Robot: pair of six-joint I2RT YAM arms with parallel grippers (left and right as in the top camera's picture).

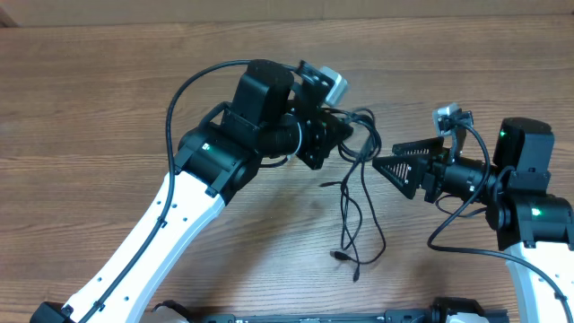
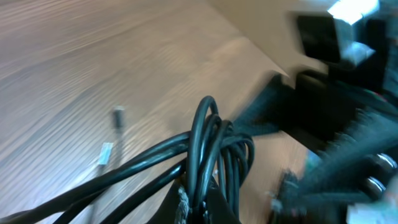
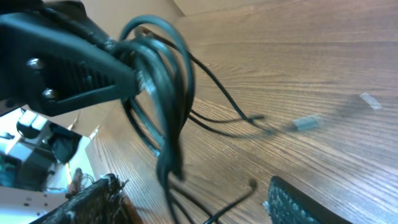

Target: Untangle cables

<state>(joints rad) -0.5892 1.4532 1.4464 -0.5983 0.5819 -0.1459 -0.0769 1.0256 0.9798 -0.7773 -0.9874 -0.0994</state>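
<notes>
The cables hang in a tight bunch point(image 1: 359, 135) from my left gripper, close to the open fingers of my right gripper, so I should close my right gripper on the cable loops point(image 1: 377, 146) next.
The cables point(image 1: 357, 184) are thin black cords bunched into a loop point(image 2: 208, 140), with loose strands hanging above the table to small plug ends point(image 1: 341, 257). My left gripper point(image 1: 343, 135) is shut on the looped bundle and holds it above the table; in the left wrist view its jaws point(image 2: 202, 208) pinch the cords at the bottom edge. My right gripper point(image 1: 386, 156) stands open just right of the bundle. In the right wrist view its fingers point(image 3: 93, 202) are spread wide, and strands of the cables point(image 3: 165, 81) hang just beyond their tips, ungripped.
A brown wooden table point(image 1: 108, 99) lies under everything. Thick black wires point(image 1: 184, 85) run along the left arm and loop by the right arm point(image 1: 448, 229). Two plug ends point(image 2: 107, 153) dangle in the air below the bundle.
</notes>
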